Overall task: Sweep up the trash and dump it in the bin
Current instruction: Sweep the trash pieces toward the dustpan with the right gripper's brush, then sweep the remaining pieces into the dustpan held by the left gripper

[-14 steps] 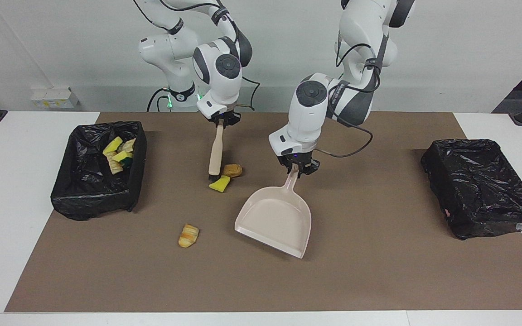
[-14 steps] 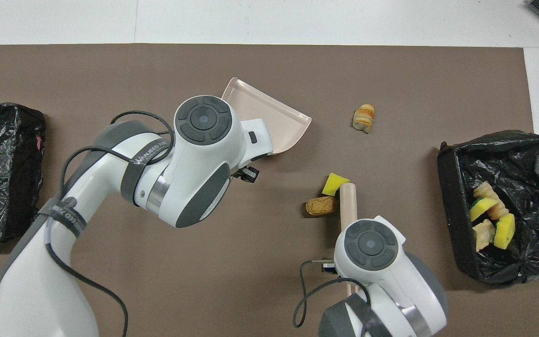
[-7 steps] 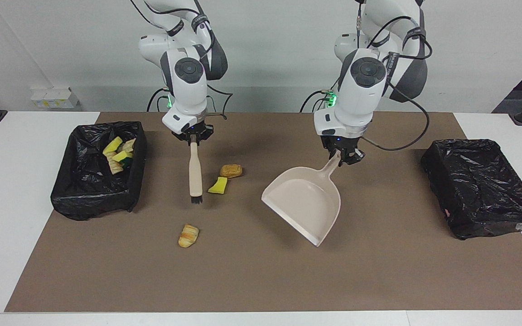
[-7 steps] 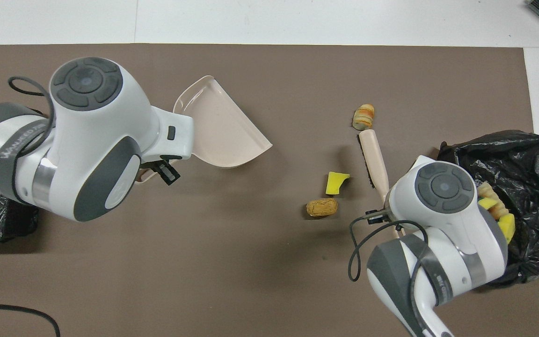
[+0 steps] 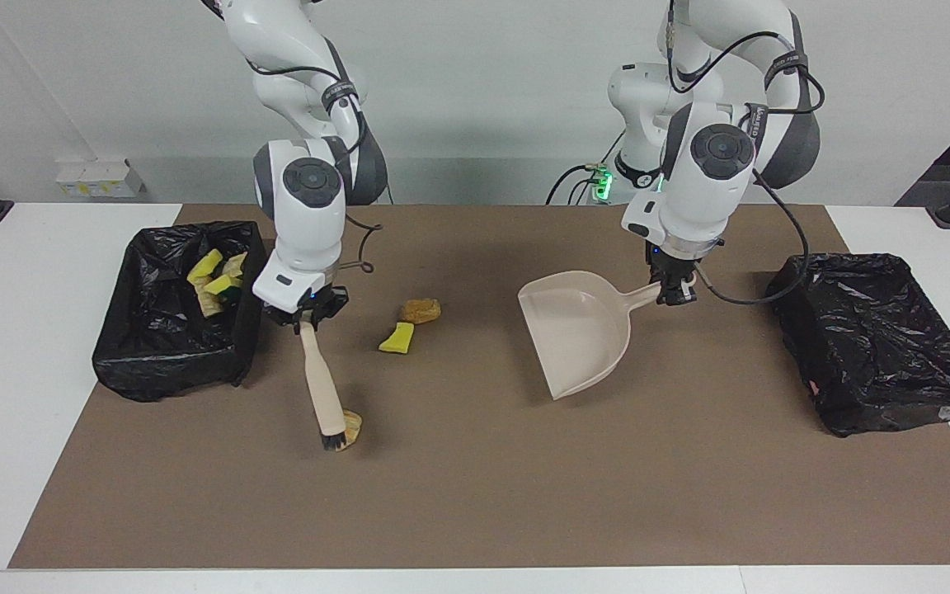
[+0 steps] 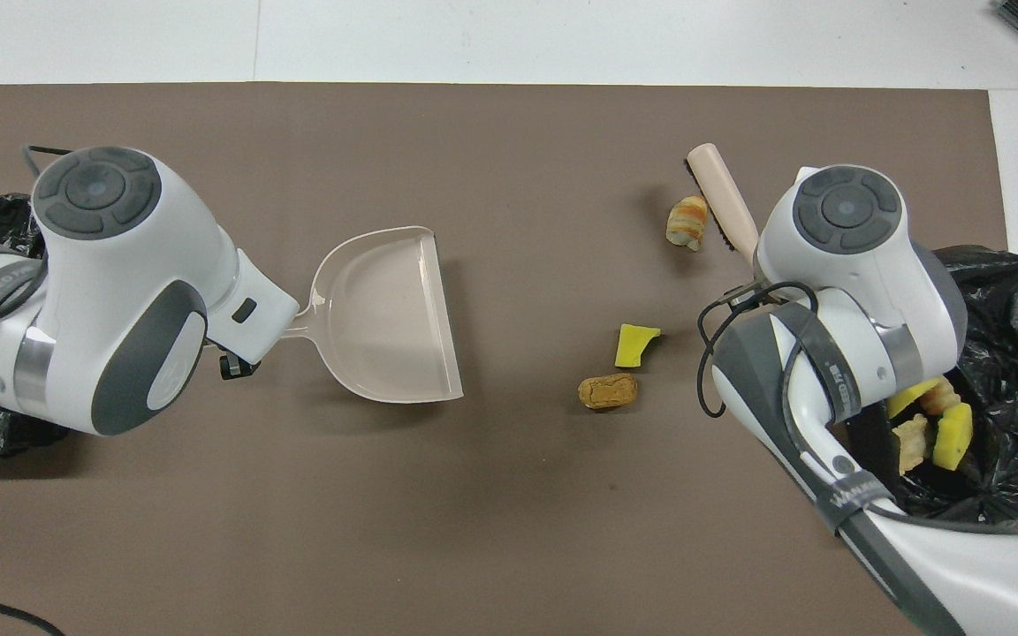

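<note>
Next, my right gripper sweeps the striped pastry (image 6: 687, 223) back toward the yellow sponge wedge (image 6: 634, 344) before it brushes everything into the dustpan, because the pastry lies away from the other trash.
My right gripper (image 5: 307, 313) is shut on the handle of a beige brush (image 5: 320, 384). The brush slants down to the mat, and its bristles touch a striped pastry piece (image 5: 352, 426). The brush (image 6: 721, 201) and that pastry (image 6: 686, 223) also show in the overhead view. A yellow sponge wedge (image 5: 397, 338) and a brown pastry (image 5: 421, 310) lie between brush and dustpan. My left gripper (image 5: 673, 290) is shut on the handle of the beige dustpan (image 5: 578, 330), whose open mouth faces the trash. Several trash pieces (image 5: 215, 280) lie in the black-lined bin (image 5: 170, 363).
A second black-lined bin (image 5: 879, 346) stands at the left arm's end of the table, with nothing showing in it. The brown mat (image 5: 475, 495) covers the table's middle. A cable loops from each wrist.
My right gripper has carried the brush away from the sponge wedge to the striped pastry. My left gripper has drawn the dustpan toward the left arm's end and turned its mouth toward the trash.
</note>
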`<action>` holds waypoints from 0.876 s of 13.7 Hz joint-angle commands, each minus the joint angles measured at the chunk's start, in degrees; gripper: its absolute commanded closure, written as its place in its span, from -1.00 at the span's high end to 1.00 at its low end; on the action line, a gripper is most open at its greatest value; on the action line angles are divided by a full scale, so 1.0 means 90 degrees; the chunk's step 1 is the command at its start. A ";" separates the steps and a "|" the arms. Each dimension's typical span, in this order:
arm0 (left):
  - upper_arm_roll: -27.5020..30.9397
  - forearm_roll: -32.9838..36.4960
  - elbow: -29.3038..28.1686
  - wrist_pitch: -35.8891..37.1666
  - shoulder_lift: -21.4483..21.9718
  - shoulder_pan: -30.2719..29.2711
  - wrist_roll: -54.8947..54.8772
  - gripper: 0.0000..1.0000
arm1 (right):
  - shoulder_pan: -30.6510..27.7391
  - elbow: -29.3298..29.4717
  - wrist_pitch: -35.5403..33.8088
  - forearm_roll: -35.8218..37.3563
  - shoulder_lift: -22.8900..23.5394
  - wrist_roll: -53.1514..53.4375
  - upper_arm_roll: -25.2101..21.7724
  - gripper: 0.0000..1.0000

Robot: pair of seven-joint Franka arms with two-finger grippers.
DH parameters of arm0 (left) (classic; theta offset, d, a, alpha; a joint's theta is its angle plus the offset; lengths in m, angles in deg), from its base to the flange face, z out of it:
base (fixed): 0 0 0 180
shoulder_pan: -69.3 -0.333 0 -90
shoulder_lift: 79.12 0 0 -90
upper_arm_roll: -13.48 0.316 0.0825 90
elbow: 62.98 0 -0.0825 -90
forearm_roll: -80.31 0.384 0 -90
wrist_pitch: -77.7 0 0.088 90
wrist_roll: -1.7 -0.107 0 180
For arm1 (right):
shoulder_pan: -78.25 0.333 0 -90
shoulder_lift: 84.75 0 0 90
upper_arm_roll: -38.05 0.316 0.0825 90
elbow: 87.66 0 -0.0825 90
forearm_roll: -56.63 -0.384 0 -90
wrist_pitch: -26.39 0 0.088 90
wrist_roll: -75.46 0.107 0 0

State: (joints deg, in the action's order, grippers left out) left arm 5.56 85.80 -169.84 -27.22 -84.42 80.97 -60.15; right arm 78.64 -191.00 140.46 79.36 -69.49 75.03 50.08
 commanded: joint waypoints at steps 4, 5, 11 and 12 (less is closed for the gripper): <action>-0.0096 0.0074 -0.1289 -0.0597 0.0675 0.0343 0.0591 -1.00 | -0.0121 0.1044 0.0060 0.0590 0.1165 -0.0557 0.0089 -1.00; -0.0087 0.0074 -0.1358 -0.0617 0.0695 0.0431 0.0622 -1.00 | -0.0102 0.0860 0.0002 0.0609 0.1097 -0.0577 0.0089 -1.00; -0.0087 -0.0180 -0.1573 -0.0657 0.0735 0.0685 0.1032 -1.00 | 0.0259 -0.0048 -0.0906 0.0161 0.0464 -0.0519 0.0197 -1.00; -0.0096 -0.0180 -0.1632 -0.0656 0.0773 0.0695 0.1013 -1.00 | 0.0424 -0.0321 -0.0946 0.0141 0.0307 -0.0499 0.0197 -1.00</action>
State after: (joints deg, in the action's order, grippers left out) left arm 3.96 85.08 -181.51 -31.64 -80.29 85.96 -51.68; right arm 80.92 -187.51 132.91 82.31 -62.18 71.22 51.57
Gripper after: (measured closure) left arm 0.670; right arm 0.727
